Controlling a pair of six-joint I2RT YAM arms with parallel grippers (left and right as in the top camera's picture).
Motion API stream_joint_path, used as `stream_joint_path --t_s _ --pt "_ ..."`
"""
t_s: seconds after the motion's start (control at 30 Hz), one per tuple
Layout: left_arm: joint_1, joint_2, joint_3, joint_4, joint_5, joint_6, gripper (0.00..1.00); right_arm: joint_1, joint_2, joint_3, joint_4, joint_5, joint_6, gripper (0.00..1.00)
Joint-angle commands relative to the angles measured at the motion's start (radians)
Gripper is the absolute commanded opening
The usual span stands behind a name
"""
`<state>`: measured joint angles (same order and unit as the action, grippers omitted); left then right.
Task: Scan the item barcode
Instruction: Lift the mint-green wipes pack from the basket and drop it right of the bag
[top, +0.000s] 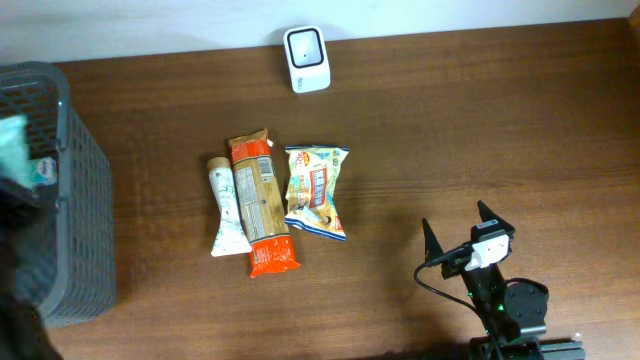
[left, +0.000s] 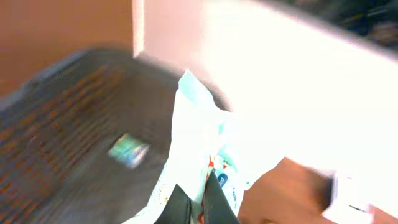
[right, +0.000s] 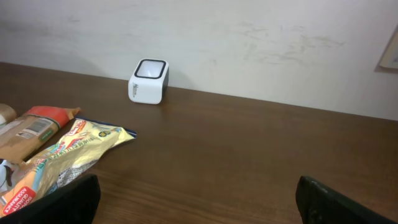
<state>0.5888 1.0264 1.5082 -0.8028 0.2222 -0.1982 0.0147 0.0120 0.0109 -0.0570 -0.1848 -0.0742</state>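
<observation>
The spot (top: 376, 170) between the yellow snack bag and my right gripper is free, so my left gripper keeps bringing the teal packet there and lets go of it.
In the left wrist view my left gripper (left: 194, 179) is shut on the lower edge of a white crinkled packet (left: 196, 121) with red and blue print. It hangs above the dark grey basket (left: 62, 130), and the view is blurred. The overhead view shows only a bit of pale teal packet (top: 14, 140) at the far left over the basket (top: 80, 200). The white barcode scanner (top: 306, 59) stands at the table's back edge. My right gripper (top: 460, 228) is open and holds nothing, low at the front right, facing the scanner (right: 148, 81).
Three items lie mid-table: a white tube (top: 227, 205), a long orange-red packet (top: 258, 200) and a yellow snack bag (top: 316, 190). The snack bag (right: 74, 149) lies left of my right gripper (right: 202, 202). A white wall runs behind the scanner.
</observation>
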Motion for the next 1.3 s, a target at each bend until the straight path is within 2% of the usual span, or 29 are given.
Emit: stream_joint_path --t_s 0.0,0.07,0.1,0.2,0.27,0.37,0.53,0.57,0.6,0.63,0.67,0.7,0.77,0.83,0.87,0.93,1.0,1.07,1.17,1.27 --pt "-0.269 -0.023 0.000 -0.049 0.042 0.002 0.00 0.006 -0.006 -0.005 -0.006 -0.006 0.011 0.99" --pt "-0.503 0.084 0.000 -0.090 -0.039 0.002 0.00 0.006 -0.006 -0.005 -0.006 -0.006 0.011 0.99" --pt "-0.642 0.184 0.000 -0.104 -0.139 -0.027 0.00 0.006 -0.006 -0.005 -0.006 -0.006 0.011 0.99" --pt "-0.930 0.486 0.000 -0.055 -0.234 -0.104 0.00 0.006 -0.006 -0.005 -0.006 -0.006 0.011 0.99" --pt "-1.031 0.656 0.000 0.006 -0.229 -0.166 0.00 0.006 -0.006 -0.005 -0.006 -0.006 0.011 0.99" --pt "-1.205 0.903 0.000 0.154 -0.148 -0.192 0.00 0.006 -0.006 -0.005 -0.006 -0.006 0.011 0.99" --pt "-1.309 0.936 0.000 0.344 -0.166 -0.191 0.00 0.006 -0.006 -0.005 -0.006 -0.006 0.011 0.99" --pt "-1.320 0.941 0.000 0.353 -0.167 -0.191 0.02 0.006 -0.006 -0.005 -0.006 -0.006 0.011 0.99" --pt "-1.325 0.945 0.000 0.350 -0.167 -0.191 0.13 0.006 -0.006 -0.005 -0.006 -0.006 0.011 0.99" --pt "-1.326 0.945 0.000 0.342 -0.167 -0.191 0.43 0.006 -0.006 -0.005 -0.006 -0.006 0.011 0.99" --pt "-1.321 0.942 0.000 0.336 -0.171 -0.190 0.55 0.006 -0.006 -0.005 -0.006 -0.006 0.011 0.99" --pt "-1.309 0.933 0.008 0.327 -0.170 -0.190 0.57 0.006 -0.006 -0.005 -0.006 -0.006 0.011 0.99" --pt "-1.207 0.853 0.169 0.146 -0.192 -0.122 0.59 0.006 -0.006 -0.005 -0.006 -0.006 0.011 0.99" --pt "-1.056 0.808 0.470 -0.172 -0.316 -0.064 0.60 0.006 -0.006 -0.005 -0.006 -0.006 0.011 0.99" --pt "-0.918 0.798 0.687 -0.361 -0.417 -0.057 0.65 0.006 -0.006 -0.005 -0.006 -0.006 0.011 0.99" --pt "-0.675 0.798 0.875 -0.499 -0.474 -0.058 0.66 0.006 -0.006 -0.005 -0.006 -0.006 0.011 0.99" --pt "-0.422 0.801 0.894 -0.535 -0.472 -0.097 0.66 0.006 -0.006 -0.005 -0.006 -0.006 0.011 0.99" --pt "-0.231 0.818 0.839 -0.538 -0.380 -0.148 0.66 0.006 -0.006 -0.005 -0.006 -0.006 0.011 0.99" --pt "-0.084 0.871 0.677 -0.510 -0.357 -0.153 0.73 0.006 -0.006 -0.005 -0.006 -0.006 0.011 0.99" --pt "-0.039 0.928 0.518 -0.399 -0.357 -0.145 0.76 0.006 -0.006 -0.005 -0.006 -0.006 0.011 0.99"
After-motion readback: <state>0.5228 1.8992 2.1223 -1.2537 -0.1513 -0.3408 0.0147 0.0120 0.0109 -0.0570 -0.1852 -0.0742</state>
